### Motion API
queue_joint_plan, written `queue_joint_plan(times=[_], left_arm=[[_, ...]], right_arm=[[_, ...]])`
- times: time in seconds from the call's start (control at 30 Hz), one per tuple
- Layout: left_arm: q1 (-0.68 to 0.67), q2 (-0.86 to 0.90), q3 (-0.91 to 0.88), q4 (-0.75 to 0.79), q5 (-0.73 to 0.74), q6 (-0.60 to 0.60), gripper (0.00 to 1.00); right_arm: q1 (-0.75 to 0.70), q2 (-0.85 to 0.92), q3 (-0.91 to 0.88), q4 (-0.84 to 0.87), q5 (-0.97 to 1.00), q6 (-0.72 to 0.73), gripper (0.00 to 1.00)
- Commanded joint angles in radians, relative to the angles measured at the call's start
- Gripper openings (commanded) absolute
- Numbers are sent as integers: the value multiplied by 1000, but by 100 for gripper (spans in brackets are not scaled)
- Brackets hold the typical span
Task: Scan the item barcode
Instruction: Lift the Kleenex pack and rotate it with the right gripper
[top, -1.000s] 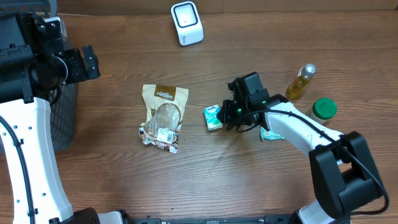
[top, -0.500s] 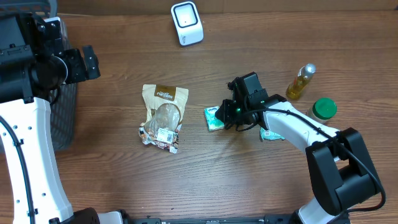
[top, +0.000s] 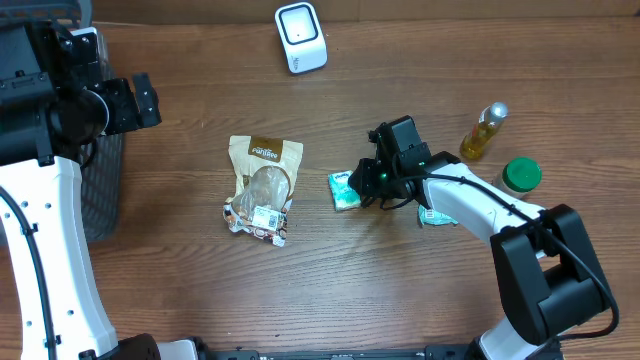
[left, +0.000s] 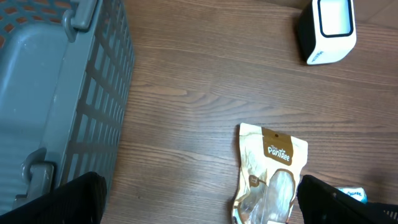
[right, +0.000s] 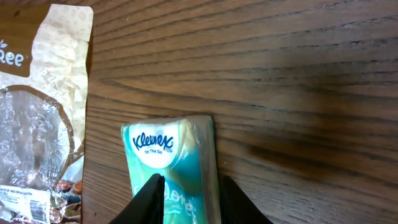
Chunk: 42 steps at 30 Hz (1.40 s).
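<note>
I should pinch the pack's side edge (right: 207, 158) with my right gripper, then lift the pack and turn it before scanning, because the tissue pack's Kleenex side (right: 153, 151) is up and its barcode is out of sight.
A teal Kleenex tissue pack (top: 344, 189) lies flat on the wooden table; the right wrist view shows it (right: 171, 162) close up. My right gripper (top: 370, 184) (right: 191, 180) is low over it, jaws a little apart and astride its near end: the left finger overlaps the pack's face, the right finger stands at its right edge. The white barcode scanner (top: 300, 37) (left: 328, 28) stands at the back of the table. My left gripper (left: 202, 205) hangs wide open and empty at the far left, high above the table.
A tan snack bag (top: 262, 188) (left: 270, 174) (right: 37, 124) lies left of the tissue pack. A grey basket (left: 56, 93) sits at the left edge. An oil bottle (top: 483, 131), a green-lidded jar (top: 520, 176) and a small packet (top: 437, 216) are at the right.
My right gripper has shifted slightly left onto the tissue pack and its jaws have parted a little. The left arm has not moved.
</note>
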Motion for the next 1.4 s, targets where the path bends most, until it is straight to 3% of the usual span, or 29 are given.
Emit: queue_joint_plan(times=[0.0,0.27,0.4,0.57,0.7,0.93,1.37], left_arm=[[-3,2,11,3,-2,-6,100],[-3,2,11,3,-2,-6,100],[-3,2,11,3,-2,-6,99],[-3,2,11,3,-2,-6,100],[-5,2,11,3,-2,-6,99],[-5,2,11,3,-2,-6,100],[-5,2,11,3,-2,-6,99]], right_arm=[[5,23,0,10,15,24,26],[5,93,-4,22,-58,30,25],[5,98,-4,25,-58,31,5],[-22,88,0,21,-168,31,4],[-96,56,10,50,-526,-16,4],[-221,37,10,264,-1278,-30,4],[-247,-216,9,201,-1289,-19,4]])
